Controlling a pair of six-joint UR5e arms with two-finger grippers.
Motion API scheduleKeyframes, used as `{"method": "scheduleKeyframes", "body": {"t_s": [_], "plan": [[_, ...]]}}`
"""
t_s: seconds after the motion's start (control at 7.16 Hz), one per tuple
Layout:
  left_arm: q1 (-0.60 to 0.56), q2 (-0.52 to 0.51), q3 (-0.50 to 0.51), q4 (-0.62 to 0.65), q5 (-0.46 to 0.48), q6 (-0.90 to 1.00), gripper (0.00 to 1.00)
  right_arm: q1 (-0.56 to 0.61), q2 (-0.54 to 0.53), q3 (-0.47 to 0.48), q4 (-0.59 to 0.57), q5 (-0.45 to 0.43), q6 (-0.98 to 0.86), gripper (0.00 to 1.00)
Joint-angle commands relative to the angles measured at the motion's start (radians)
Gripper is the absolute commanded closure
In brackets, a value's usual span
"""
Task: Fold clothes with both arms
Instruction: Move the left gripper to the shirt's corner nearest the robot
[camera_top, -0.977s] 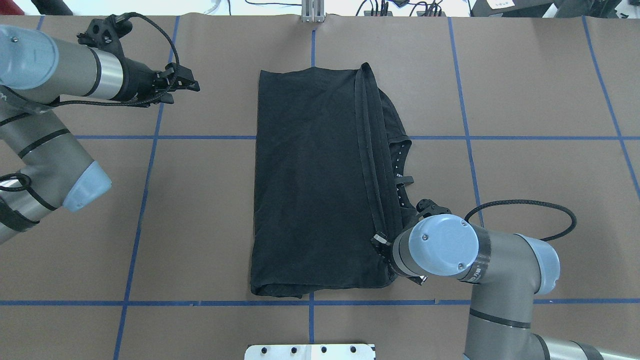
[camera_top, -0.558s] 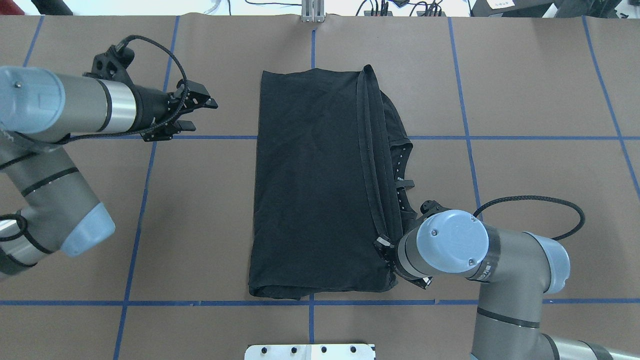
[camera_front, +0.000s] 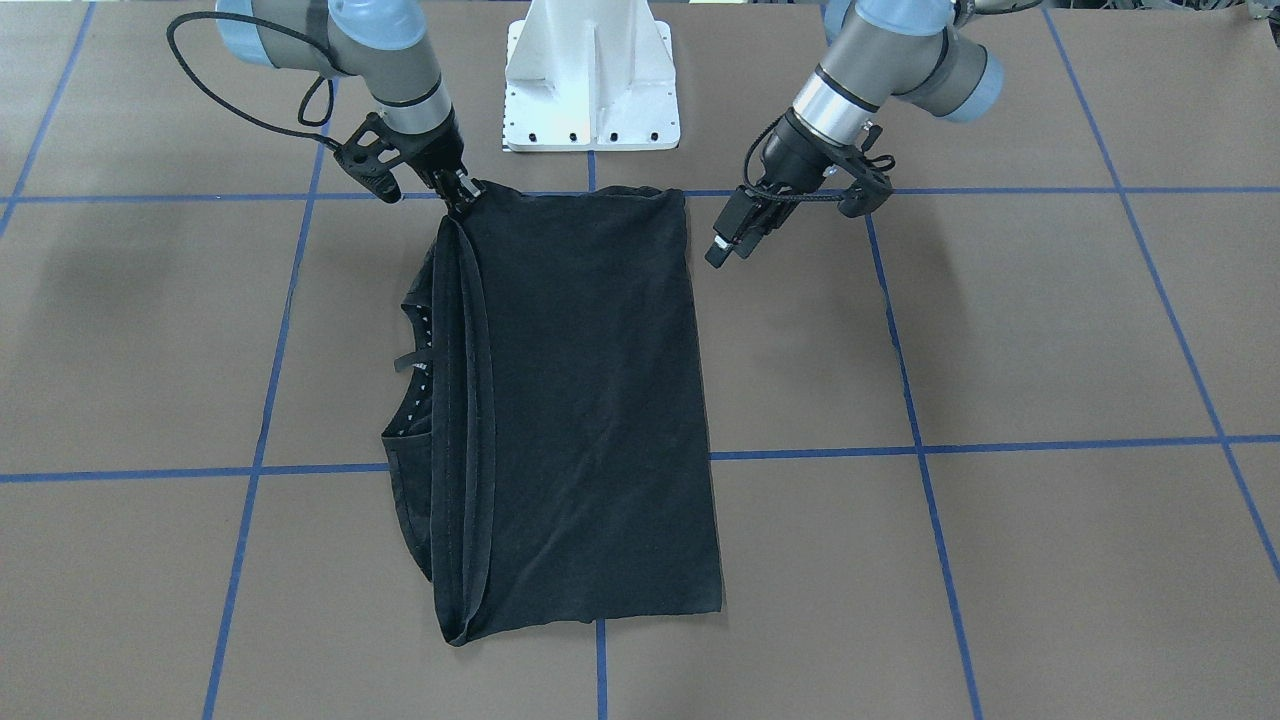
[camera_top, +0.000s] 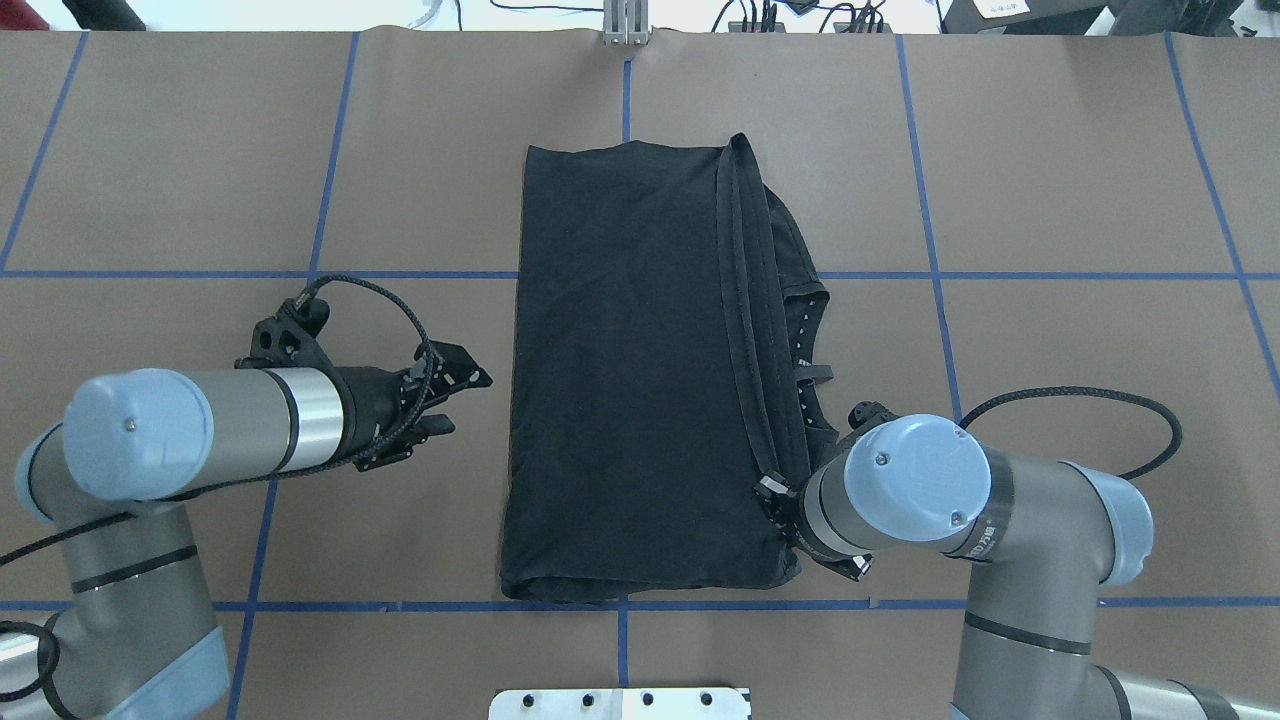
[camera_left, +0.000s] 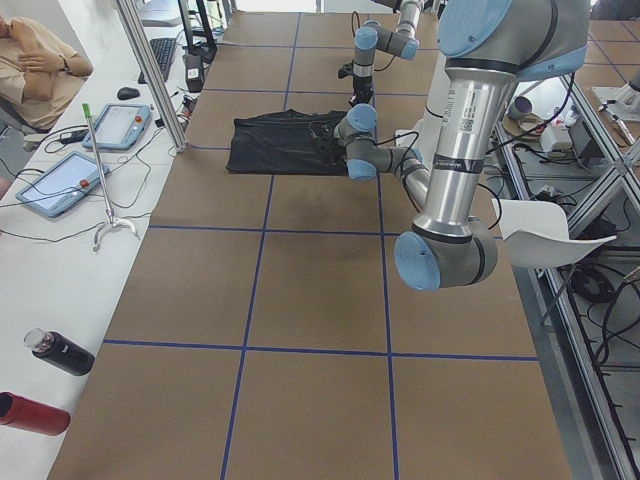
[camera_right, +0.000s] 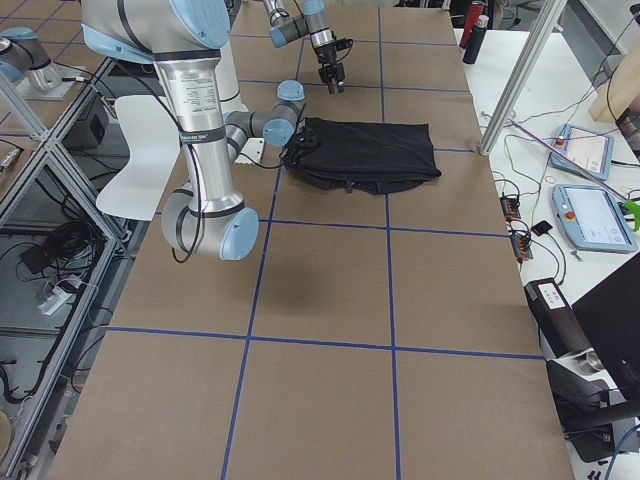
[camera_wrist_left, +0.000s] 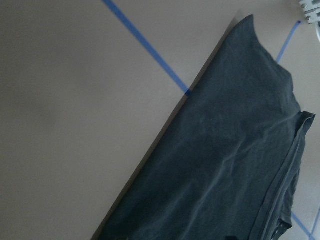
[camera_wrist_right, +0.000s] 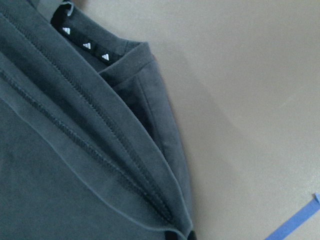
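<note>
The black T-shirt (camera_front: 588, 408) shows plain cloth (camera_front: 588, 270) above, so the T-shirt's hidden chest print should turn up when the robot folds the T-shirt's near end over.
The black T-shirt (camera_top: 640, 380) lies folded into a long rectangle in the middle of the table, also in the front view (camera_front: 590, 400). Its hems are stacked along its right side and the collar with small white logos (camera_wrist_right: 85, 45) pokes out there. The chest print is hidden. My right gripper (camera_top: 772, 492) is at the shirt's near right corner, shut on the hem edge (camera_wrist_right: 170, 220); it also shows in the front view (camera_front: 462, 195). My left gripper (camera_top: 462, 398) is open and empty, hovering just left of the shirt's left edge (camera_wrist_left: 150, 165), apart from it.
The white pedestal base (camera_top: 620, 702) stands at the table's near edge. Blue tape lines (camera_top: 300, 274) cross the brown table. The operators' desk with tablets (camera_left: 60, 185) and bottles (camera_left: 60, 352) runs along the far side, with an aluminium post (camera_left: 150, 75).
My left arm has swung from the far left corner toward the near side, ending beside the shirt's left edge with fingers still open. My right arm has shifted slightly right, still at the corner.
</note>
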Motion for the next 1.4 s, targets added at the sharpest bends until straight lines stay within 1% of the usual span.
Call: {"method": "scheduleKeyframes", "body": {"t_s": [0.0,0.14,0.28,0.56,0.98,1.26], "plan": [[0.132,0.035,-0.002,0.002,0.08,-0.01,0.28,0.004,0.003,-0.001,0.0,0.0,0.0,1.0],[0.169,0.047,0.003,0.003,0.087,-0.01,0.27,0.004,0.003,-0.001,0.002,0.0,0.0,1.0],[0.189,0.04,0.014,0.019,0.084,-0.01,0.23,0.004,0.003,-0.002,0.002,-0.002,0.0,1.0],[0.211,0.031,0.026,0.029,0.081,-0.01,0.24,0.004,0.003,-0.004,0.0,-0.002,0.0,1.0],[0.235,0.009,0.034,0.031,0.082,-0.013,0.36,0.004,0.003,-0.004,0.002,-0.002,0.0,1.0],[0.235,0.009,0.035,0.031,0.082,-0.013,0.4,0.004,0.003,-0.005,0.0,-0.002,0.0,1.0]]}}
